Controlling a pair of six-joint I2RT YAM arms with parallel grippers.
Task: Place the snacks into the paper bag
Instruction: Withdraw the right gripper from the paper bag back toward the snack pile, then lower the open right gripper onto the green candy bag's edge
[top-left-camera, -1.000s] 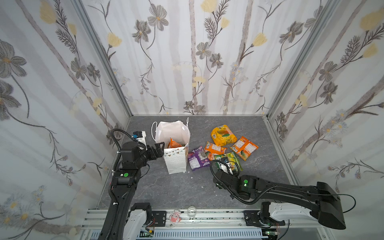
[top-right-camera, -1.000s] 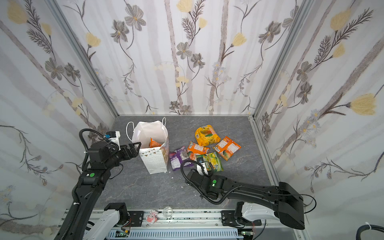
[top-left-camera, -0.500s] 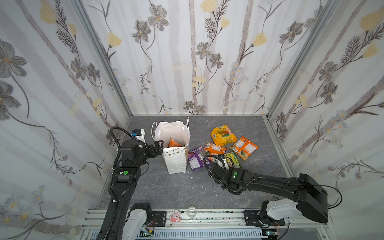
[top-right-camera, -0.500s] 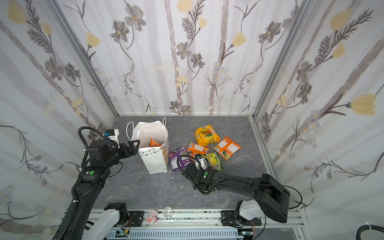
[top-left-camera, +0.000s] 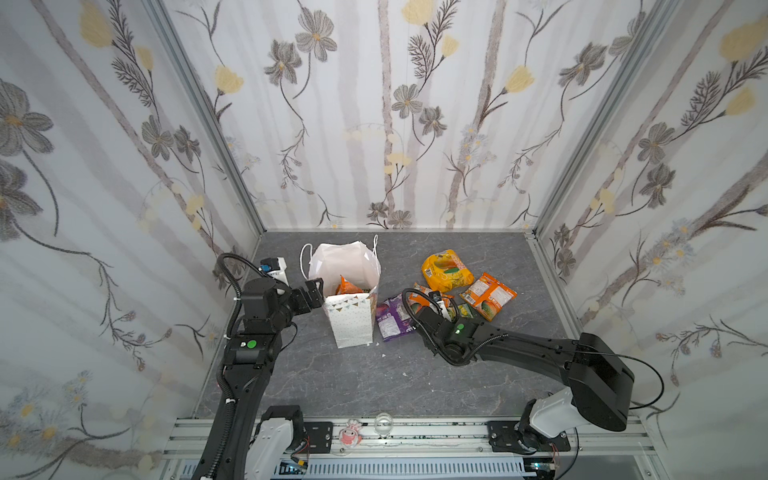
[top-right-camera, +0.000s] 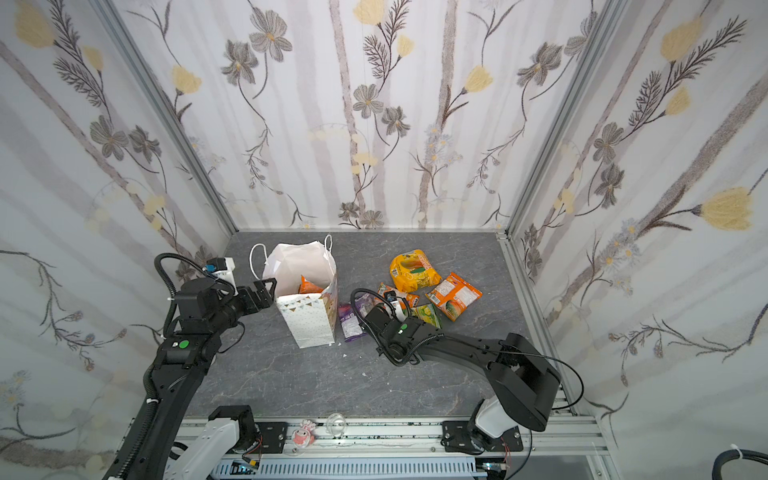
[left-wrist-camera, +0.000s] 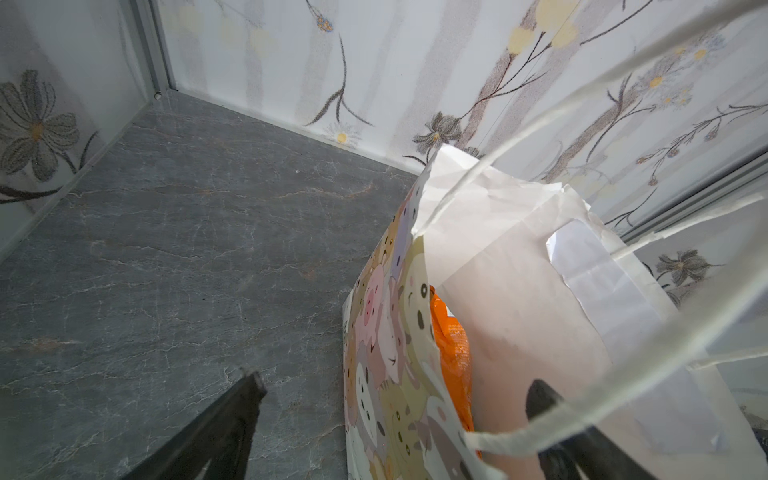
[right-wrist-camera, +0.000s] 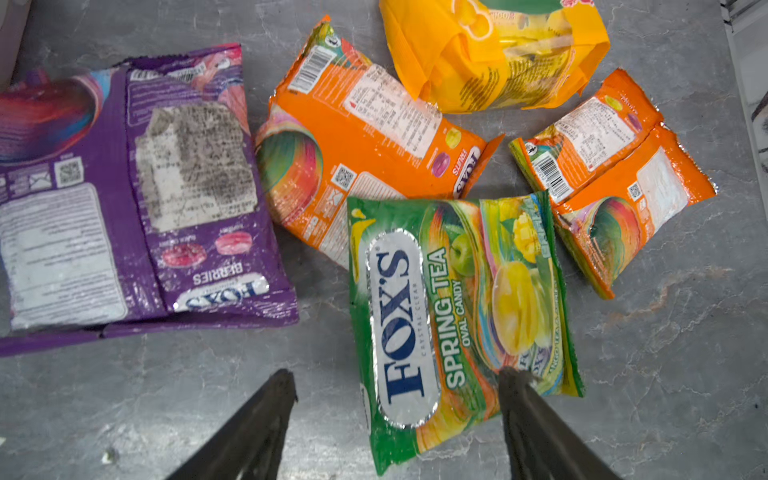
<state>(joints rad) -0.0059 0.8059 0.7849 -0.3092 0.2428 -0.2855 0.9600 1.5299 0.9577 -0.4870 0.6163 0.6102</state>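
I expect the green packet to come away alone when I lift it, because its edge lies on top of the orange packet.
The white paper bag stands upright at the left, with an orange snack inside. My left gripper is open and straddles the bag's left wall, one finger inside and one outside. The other snacks lie right of the bag: purple, orange, puffy yellow-orange, another orange and a green FOX'S packet. My right gripper hangs open just above the green packet's near end.
Floral walls close in the grey floor on three sides, and the right wall runs close to the orange packets. A small pink item and a clear round object rest on the front rail.
The right arm has stretched forward from the front of the floor, bringing its open gripper over the green packet. The left gripper has stayed at the bag's rim.
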